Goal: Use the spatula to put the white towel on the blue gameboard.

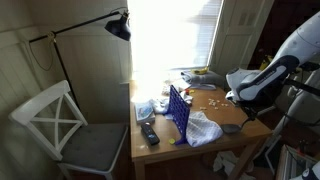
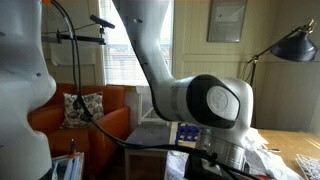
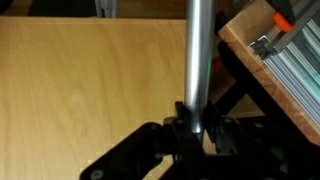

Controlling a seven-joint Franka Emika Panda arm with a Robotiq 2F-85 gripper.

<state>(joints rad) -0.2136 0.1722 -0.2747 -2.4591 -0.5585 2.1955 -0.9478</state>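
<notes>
My gripper should push the spatula's grey blade (image 1: 231, 128) under the towel's near edge (image 1: 217, 132) before lifting it, because the blade is low and just short of the white towel.
The blue gameboard (image 1: 178, 108) stands upright near the middle of the wooden table (image 1: 205, 150). The white towel (image 1: 205, 128) lies crumpled on the table right beside it. My gripper (image 1: 243, 97) hovers over the table's far side, apart from the towel. In the wrist view my gripper (image 3: 197, 125) is shut on the spatula's shiny metal handle (image 3: 198, 50), which runs up over bare wood. A grey flat shape (image 1: 232, 127) under the gripper may be the spatula's blade. In an exterior view the arm hides most of the scene; a bit of the gameboard (image 2: 188, 132) shows.
A black remote (image 1: 149, 133) and small items lie on the table's left part. Scattered small pieces (image 1: 210, 98) lie behind the gameboard. A white chair (image 1: 60, 125) stands beside the table, and a floor lamp (image 1: 118, 26) above it. A table edge and metal frame (image 3: 285, 55) show in the wrist view.
</notes>
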